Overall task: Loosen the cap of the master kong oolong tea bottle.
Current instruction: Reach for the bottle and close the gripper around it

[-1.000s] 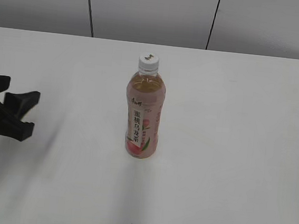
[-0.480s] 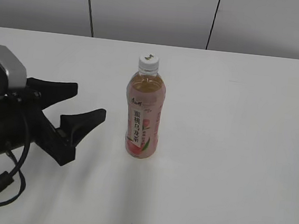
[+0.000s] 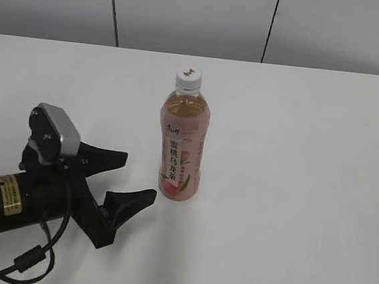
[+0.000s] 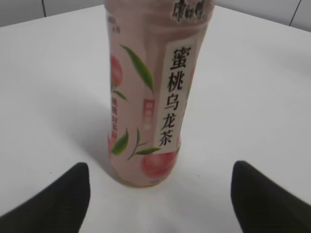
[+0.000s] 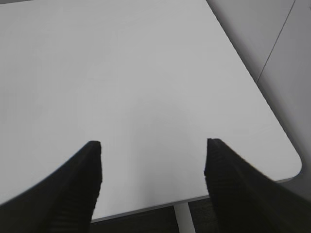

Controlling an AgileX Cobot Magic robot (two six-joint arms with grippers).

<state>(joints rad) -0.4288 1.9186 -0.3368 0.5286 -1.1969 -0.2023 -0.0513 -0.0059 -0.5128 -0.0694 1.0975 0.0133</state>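
My left gripper is low down next to the bottle's base [image 3: 178, 192]. I should lift it and close it around the bottle's label [image 3: 184, 145] before my right gripper turns the bottle's cap.
The master kong oolong tea bottle [image 3: 183, 149] stands upright in the middle of the white table [image 3: 296, 145], with its pink peach label facing front. Its white ribbed cap [image 3: 188, 80] sits screwed on top. My left gripper [image 3: 139, 175] is open, low over the table, just left of the bottle's base and apart from it. In the left wrist view the bottle [image 4: 153, 92] fills the middle, ahead of the open gripper [image 4: 160, 187]; the cap is out of that view. My right gripper [image 5: 153, 167] is open and empty; it is out of the exterior view.
The right wrist view shows bare table [image 5: 146, 73] with its rounded corner and edge [image 5: 291, 170] close below the fingers. A grey panelled wall [image 3: 195, 15] runs behind the table.
My left arm has come in from the left edge, moving right and down toward the bottle's base. Its jaws have stayed open. The bottle has not moved.
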